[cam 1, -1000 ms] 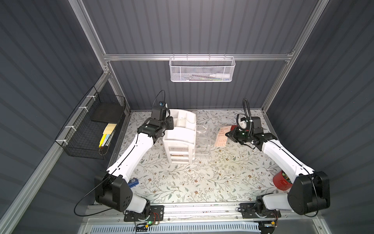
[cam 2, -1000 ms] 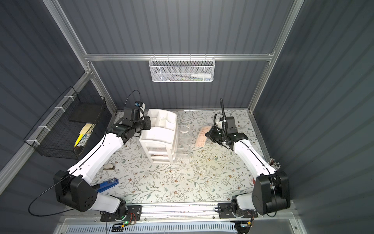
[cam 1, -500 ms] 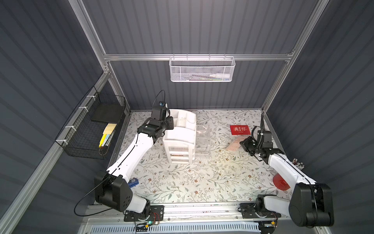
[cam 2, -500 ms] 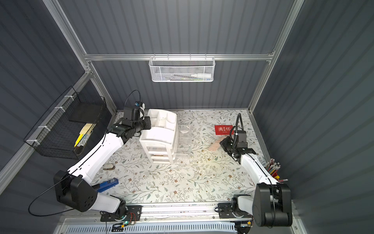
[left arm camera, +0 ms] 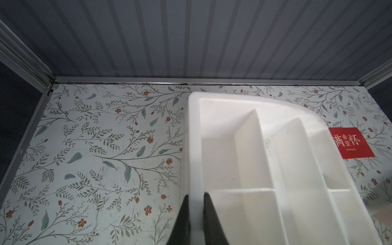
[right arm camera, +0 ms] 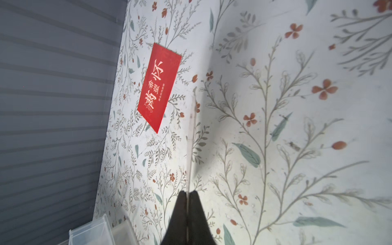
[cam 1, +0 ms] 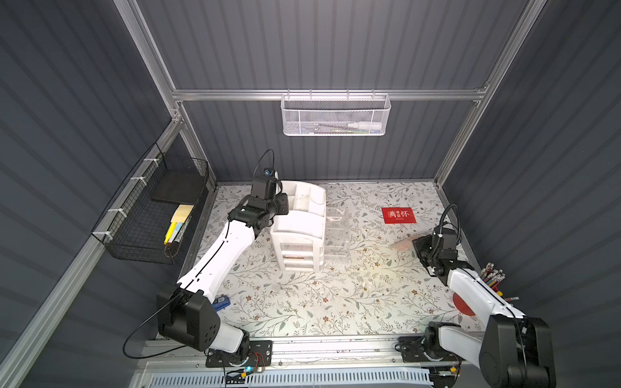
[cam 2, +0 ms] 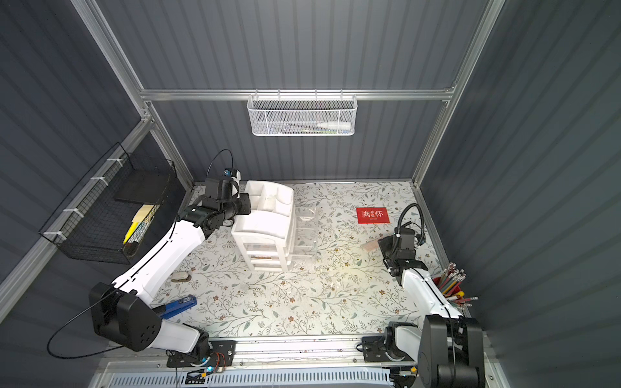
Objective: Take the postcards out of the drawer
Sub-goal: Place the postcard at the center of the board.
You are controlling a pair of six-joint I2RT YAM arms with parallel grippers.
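I should keep lowering the peach postcard with my right gripper until its loose end rests on free table [cam 1: 397,233] beside the red postcard, where it hangs now, then let go.
A white drawer unit [cam 1: 299,231] stands at the back left of the table, with its clear drawer [cam 1: 337,231] pulled out to the right. My left gripper [left arm camera: 195,194] is shut on the rim of the unit's top tray [left arm camera: 194,148]. A red postcard [cam 1: 399,215] with white characters lies flat on the table at the back right, and the right wrist view shows this red postcard [right arm camera: 159,86] too. My right gripper [right arm camera: 188,192] is shut on a pale peach postcard [cam 1: 401,244], held just above the table near the right edge. In the right wrist view that pale postcard [right arm camera: 192,131] shows edge-on.
A black wire basket [cam 1: 158,215] with yellow pads hangs on the left wall. On the back wall hangs a white mesh basket [cam 1: 336,116]. A red cup of pencils [cam 2: 450,285] stands at the right edge behind my right arm. A blue tool [cam 2: 178,305] lies front left.
My right gripper has carried the pale postcard from beside the drawer out to the right side of the table. The red postcard now lies uncovered. The left arm has not moved.
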